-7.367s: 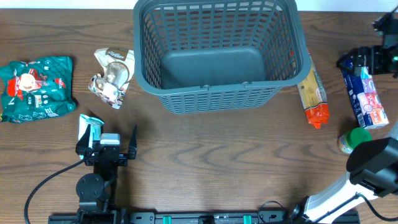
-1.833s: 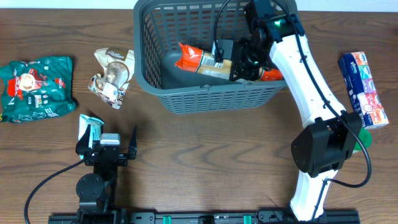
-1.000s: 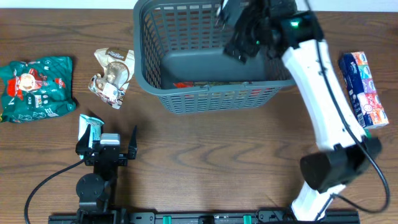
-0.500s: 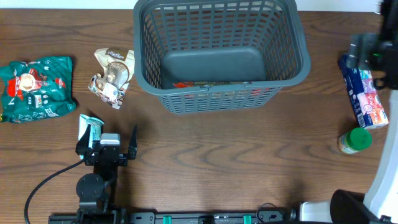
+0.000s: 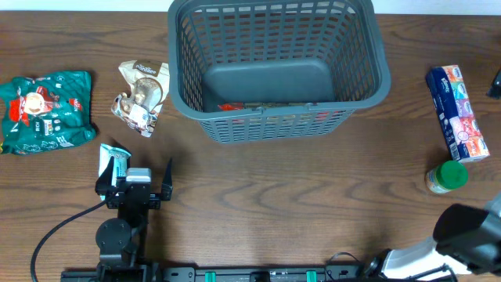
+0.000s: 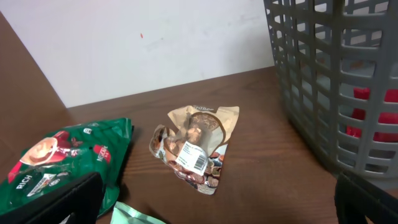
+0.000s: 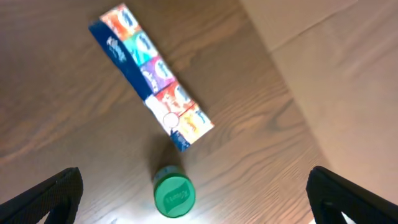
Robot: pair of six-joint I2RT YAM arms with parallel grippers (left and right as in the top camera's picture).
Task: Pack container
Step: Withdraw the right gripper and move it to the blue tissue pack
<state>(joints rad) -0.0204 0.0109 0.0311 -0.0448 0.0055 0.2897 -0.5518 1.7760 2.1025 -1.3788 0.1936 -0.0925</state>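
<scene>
Both long sides of the blue tissue pack (image 5: 444, 117) are free for my right gripper's open fingers. My right gripper should keep going down to the pack's middle (image 5: 457, 112) and close there.
The container, a large dark grey slotted basket (image 5: 274, 121), stands at the back centre; its wall fills the right of the left wrist view (image 6: 336, 74). An orange-red pasta packet (image 5: 235, 106) lies on its floor against the front wall, and shows red through the slats (image 6: 367, 106). My left gripper (image 5: 135, 164) is open and empty at the front left, well short of the basket (image 6: 214, 205). My right gripper (image 7: 199, 202) is open and empty, high above the table's right end.
A green coffee bag (image 5: 43, 110) (image 6: 56, 158), a brown snack pouch (image 5: 141, 95) (image 6: 196, 146) and a mint packet (image 5: 113, 160) lie left. A blue tissue pack (image 5: 458, 113) (image 7: 152, 78) and a green-lidded jar (image 5: 446, 176) (image 7: 173, 198) are right.
My right gripper carried the pasta packet into the basket, let it go, and swung out to the right above the tissue pack and jar. The left arm has not moved.
</scene>
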